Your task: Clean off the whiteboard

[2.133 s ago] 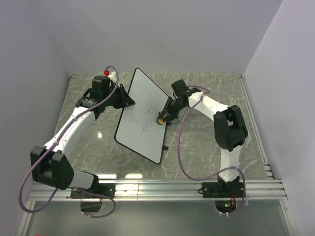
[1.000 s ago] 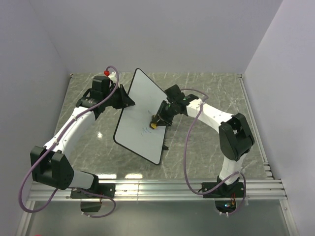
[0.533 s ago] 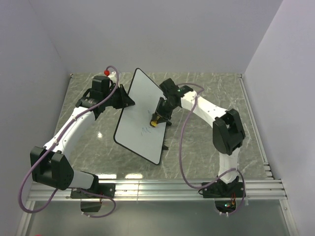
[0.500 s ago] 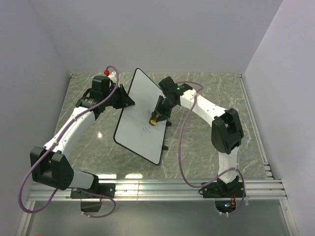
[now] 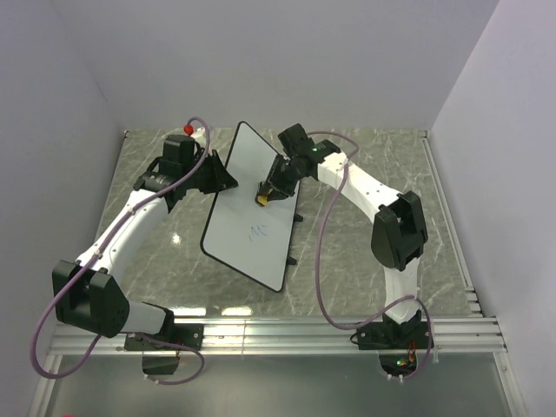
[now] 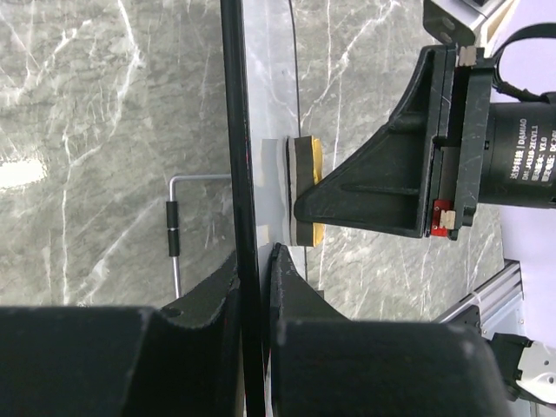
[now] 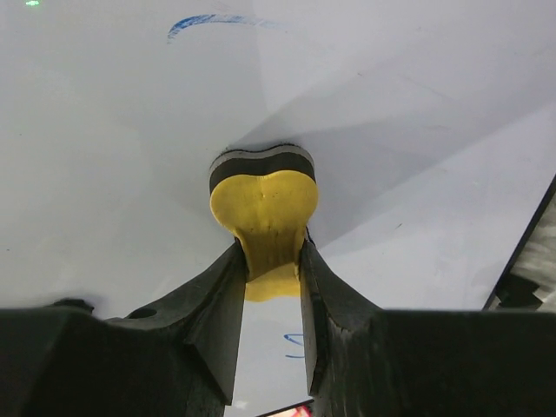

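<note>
Next, I wipe the yellow eraser back down over the blue scribbles (image 5: 258,233) with my right gripper, toward the whiteboard's lower rim (image 5: 233,267), because they are still on the whiteboard below the eraser.
The whiteboard (image 5: 243,233) stands tilted on the marble table, white with a thin black rim. A few blue scribbles (image 5: 257,231) remain near its middle. My left gripper (image 5: 217,176) is shut on the board's upper left rim; the left wrist view shows the rim (image 6: 236,139) clamped between the jaws. My right gripper (image 5: 268,193) is shut on the yellow bone-shaped eraser (image 5: 261,199) and presses its dark pad against the upper part of the board. The right wrist view shows the eraser (image 7: 265,208) flat on the white surface, with a blue stroke (image 7: 217,21) above it.
The board's metal stand wire (image 6: 175,228) shows behind it in the left wrist view. Small black feet (image 5: 294,260) sit on the board's right edge. Grey walls enclose the table on three sides; an aluminium rail (image 5: 287,334) runs along the near edge.
My right gripper has moved the eraser up and left across the board, from the lower right scribbles to the upper part. The scribbles have grown fewer. The left arm has held still.
</note>
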You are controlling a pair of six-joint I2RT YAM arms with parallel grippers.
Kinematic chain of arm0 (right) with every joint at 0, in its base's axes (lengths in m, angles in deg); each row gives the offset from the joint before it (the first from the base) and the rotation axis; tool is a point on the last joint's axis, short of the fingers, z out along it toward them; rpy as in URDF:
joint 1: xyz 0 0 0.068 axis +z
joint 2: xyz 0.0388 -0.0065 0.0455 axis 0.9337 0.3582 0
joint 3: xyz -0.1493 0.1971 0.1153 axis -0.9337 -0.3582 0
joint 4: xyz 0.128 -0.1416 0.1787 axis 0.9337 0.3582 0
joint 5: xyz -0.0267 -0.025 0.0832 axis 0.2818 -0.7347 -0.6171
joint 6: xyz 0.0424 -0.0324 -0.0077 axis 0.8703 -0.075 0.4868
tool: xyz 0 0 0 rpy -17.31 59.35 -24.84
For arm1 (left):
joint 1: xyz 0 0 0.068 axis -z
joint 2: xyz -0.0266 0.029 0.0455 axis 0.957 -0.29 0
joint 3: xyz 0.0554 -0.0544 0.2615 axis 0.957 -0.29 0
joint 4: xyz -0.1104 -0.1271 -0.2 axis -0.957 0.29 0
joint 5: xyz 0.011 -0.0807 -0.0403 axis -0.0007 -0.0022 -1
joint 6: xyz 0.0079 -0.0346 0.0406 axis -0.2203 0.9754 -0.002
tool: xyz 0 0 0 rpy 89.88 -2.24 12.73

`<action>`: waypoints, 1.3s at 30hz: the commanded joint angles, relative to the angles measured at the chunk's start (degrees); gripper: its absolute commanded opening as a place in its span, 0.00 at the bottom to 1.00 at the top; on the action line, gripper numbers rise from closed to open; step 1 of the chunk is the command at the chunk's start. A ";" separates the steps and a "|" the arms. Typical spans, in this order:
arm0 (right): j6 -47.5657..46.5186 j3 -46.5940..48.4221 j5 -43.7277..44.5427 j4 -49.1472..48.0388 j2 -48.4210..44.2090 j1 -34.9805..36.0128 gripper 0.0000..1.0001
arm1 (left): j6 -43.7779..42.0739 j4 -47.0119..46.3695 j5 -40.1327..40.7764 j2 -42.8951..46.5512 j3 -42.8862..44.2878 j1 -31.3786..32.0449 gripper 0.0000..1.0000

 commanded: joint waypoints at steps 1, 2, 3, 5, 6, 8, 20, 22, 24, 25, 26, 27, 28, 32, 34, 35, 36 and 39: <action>1.96 -7.52 -2.49 -10.20 -0.21 3.03 0.00 | -8.89 4.56 -3.83 0.63 1.27 4.69 0.00; 2.13 -10.08 -2.66 -12.11 -1.17 2.94 0.00 | -8.89 4.74 -3.83 0.46 1.54 4.69 0.00; 2.39 -12.98 -2.92 -13.44 -3.62 3.12 0.00 | -8.89 5.09 -3.83 0.45 1.89 4.69 0.00; 3.71 -21.33 -3.54 -16.86 -6.18 3.29 0.00 | -8.89 5.18 -3.74 0.37 2.33 4.70 0.00; 4.06 -23.62 -3.54 -17.75 -8.71 3.73 0.00 | -8.80 5.00 -3.83 0.28 2.33 4.69 0.00; 4.41 -28.29 -3.45 -18.90 -10.75 4.43 0.00 | -8.63 4.74 -3.83 0.10 2.24 4.78 0.00; 9.94 -26.47 -2.75 -18.46 -14.89 13.65 0.00 | -6.52 2.54 -2.42 1.77 -0.66 5.31 0.00; 11.00 -20.50 -2.84 -17.59 -14.10 15.07 0.00 | -6.25 2.45 -1.72 1.77 -1.01 5.57 0.00; 11.97 -16.11 -2.58 -15.48 -12.70 17.17 0.00 | -6.08 2.54 -1.46 1.68 -0.92 5.57 0.00; 12.24 -12.17 -2.49 -14.69 -12.26 17.88 0.00 | -6.16 2.63 -1.45 1.60 -0.83 5.57 0.00; 12.76 -10.57 -2.23 -13.64 -11.82 18.49 0.00 | -6.08 2.72 -1.54 1.51 -0.83 5.57 0.00; 13.03 -8.72 -2.14 -13.28 -11.38 19.63 0.00 | -6.16 2.80 -1.37 1.51 -0.66 5.57 0.00; 13.38 -8.18 -2.05 -13.02 -11.29 20.08 0.00 | -6.17 2.89 -1.37 1.51 -0.57 5.57 0.00; 13.47 -9.84 -0.56 -12.48 -11.81 21.40 0.00 | -5.99 3.16 -1.37 1.51 -0.74 5.57 0.00; 13.64 -14.23 -0.12 -13.45 -13.22 21.31 0.00 | -5.90 3.33 -1.19 1.60 -0.92 5.66 0.00; 13.47 -15.81 0.58 -13.97 -13.74 21.31 0.00 | -5.90 3.51 -1.10 1.68 -0.92 5.57 0.00; 13.38 -18.61 1.72 -14.07 -14.53 21.31 0.00 | -5.99 3.77 -0.93 1.77 -0.92 5.57 0.00; 13.82 -25.81 2.26 -16.34 -16.12 20.61 0.00 | -5.90 4.30 -0.93 1.69 -0.57 5.57 0.00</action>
